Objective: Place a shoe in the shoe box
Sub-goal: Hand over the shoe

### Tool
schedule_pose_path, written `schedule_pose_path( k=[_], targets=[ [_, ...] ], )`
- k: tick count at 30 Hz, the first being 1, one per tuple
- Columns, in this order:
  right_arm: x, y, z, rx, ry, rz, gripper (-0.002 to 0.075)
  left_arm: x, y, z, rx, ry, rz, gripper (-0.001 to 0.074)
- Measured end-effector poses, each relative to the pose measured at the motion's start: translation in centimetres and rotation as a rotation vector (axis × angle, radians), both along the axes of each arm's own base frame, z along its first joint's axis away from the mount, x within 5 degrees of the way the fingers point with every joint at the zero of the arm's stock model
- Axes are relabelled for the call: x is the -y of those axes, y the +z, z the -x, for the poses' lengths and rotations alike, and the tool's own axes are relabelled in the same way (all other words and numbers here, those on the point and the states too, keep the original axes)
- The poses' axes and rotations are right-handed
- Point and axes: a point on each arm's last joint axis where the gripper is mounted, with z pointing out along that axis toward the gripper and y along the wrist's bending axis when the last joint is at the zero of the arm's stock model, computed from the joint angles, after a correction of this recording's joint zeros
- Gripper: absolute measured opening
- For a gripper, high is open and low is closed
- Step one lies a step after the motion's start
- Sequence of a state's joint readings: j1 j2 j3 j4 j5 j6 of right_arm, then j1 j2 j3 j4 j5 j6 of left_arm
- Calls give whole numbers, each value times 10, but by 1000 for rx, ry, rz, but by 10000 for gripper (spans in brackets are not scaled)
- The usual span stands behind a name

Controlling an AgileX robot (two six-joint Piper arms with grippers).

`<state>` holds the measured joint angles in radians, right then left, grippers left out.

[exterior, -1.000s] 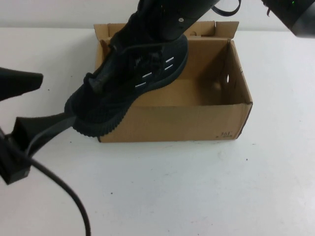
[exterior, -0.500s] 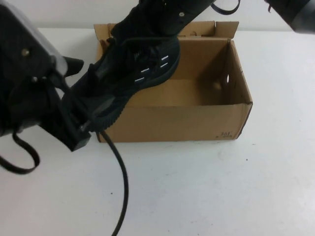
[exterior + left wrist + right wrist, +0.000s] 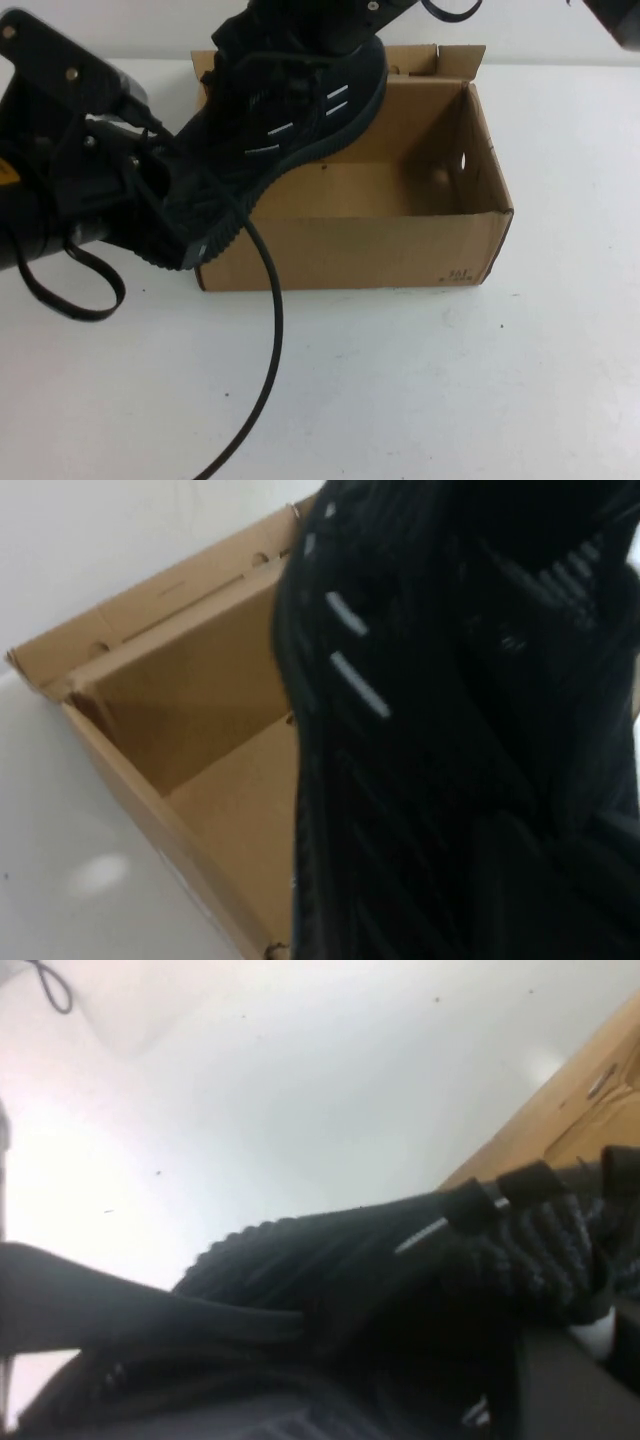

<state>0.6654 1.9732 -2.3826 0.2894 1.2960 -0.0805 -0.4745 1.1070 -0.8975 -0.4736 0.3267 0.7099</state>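
I should take the shoe's middle (image 3: 278, 136) with my right gripper and lower it lengthwise into the box, because my left gripper holds the shoe at an angle by the shoe's end (image 3: 184, 246) past the box's side.
The black knit shoe (image 3: 290, 120) hangs tilted over the left end of the open brown shoe box (image 3: 400, 250). Its toe is up at the back and its heel sticks out low past the box's left wall. My right gripper (image 3: 320, 30) comes down from the top and is shut on the shoe nearer the toe end. My left gripper (image 3: 185, 235) is right at the heel, against the box's front left corner. The shoe (image 3: 420, 730) fills the left wrist view beside the box (image 3: 200, 680). The right wrist view shows the shoe's laces and sole (image 3: 400, 1260) and a box edge (image 3: 560, 1110).
A black cable (image 3: 265, 340) loops from the left arm across the white table (image 3: 450, 380) in front of the box. The box's right half shows a bare cardboard floor (image 3: 390, 185).
My left arm has swung in from the far left to the shoe's heel. The shoe has stayed over the box's left end, shifting slightly.
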Motion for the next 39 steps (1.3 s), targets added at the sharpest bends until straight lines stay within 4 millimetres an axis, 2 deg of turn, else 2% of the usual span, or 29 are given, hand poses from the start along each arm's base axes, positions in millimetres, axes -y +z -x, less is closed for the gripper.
schedule_pose_path(
  k=[2,4,9,12,14,19,22,27,34,37,39],
  targets=[
    [1,1,1,1,6,2,22,0,1,0,-12,5,-8,60],
    [1,1,2,18,25,9,22,-1,3,-1,-8,5,-24,39],
    [0,3,4,67,97,20,26,-1,6,0,-14,-4,-45,29],
    [3,8,7,117,139,28,73,-1,10,0,-12,-12,-49,27],
    [5,17,12,150,159,12,153,0,13,1,-11,-24,-59,27],
    [17,46,33,231,209,-55,419,-1,16,6,-27,-72,-118,27],
    [24,60,45,312,255,-61,487,-3,26,12,16,-87,-129,27],
    [36,76,60,449,332,-33,511,-10,39,26,121,-149,-203,27],
    [52,93,80,566,387,-14,514,-10,27,45,34,-346,-355,26],
    [57,90,86,563,405,9,514,-10,25,46,22,-365,-370,26],
    [58,80,86,542,419,48,514,-11,25,46,23,-360,-371,26]
  ],
)
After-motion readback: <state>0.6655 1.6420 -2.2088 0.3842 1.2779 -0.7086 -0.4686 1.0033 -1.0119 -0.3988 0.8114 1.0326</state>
